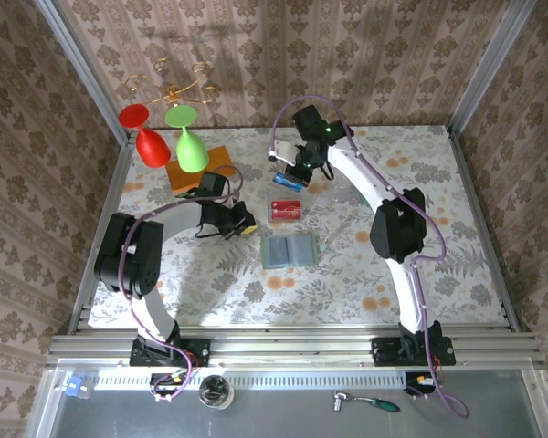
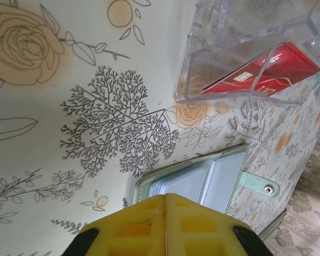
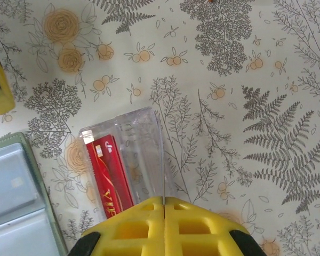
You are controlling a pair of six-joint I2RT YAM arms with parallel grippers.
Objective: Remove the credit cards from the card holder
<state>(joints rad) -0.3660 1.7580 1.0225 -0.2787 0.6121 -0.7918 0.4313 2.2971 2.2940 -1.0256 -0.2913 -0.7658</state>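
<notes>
I should keep lowering the blue credit card, which hangs in line with the clear tray's empty half, with my right gripper until the card is inside, then let it go.
The card holder lies open on the floral table, its pale green cover and grey pockets facing up, snap tab to one side. Behind it a red credit card rests inside a clear plastic tray. My right gripper hovers just beyond that tray, shut on a blue credit card that appears edge-on as a thin line at its yellow fingertips. My left gripper is shut and empty, to the left of the card holder, with its pads pressed together.
An orange wooden block sits at the back left with a red goblet and a green goblet by it, under a gold wire stand. Patterned walls close in three sides.
</notes>
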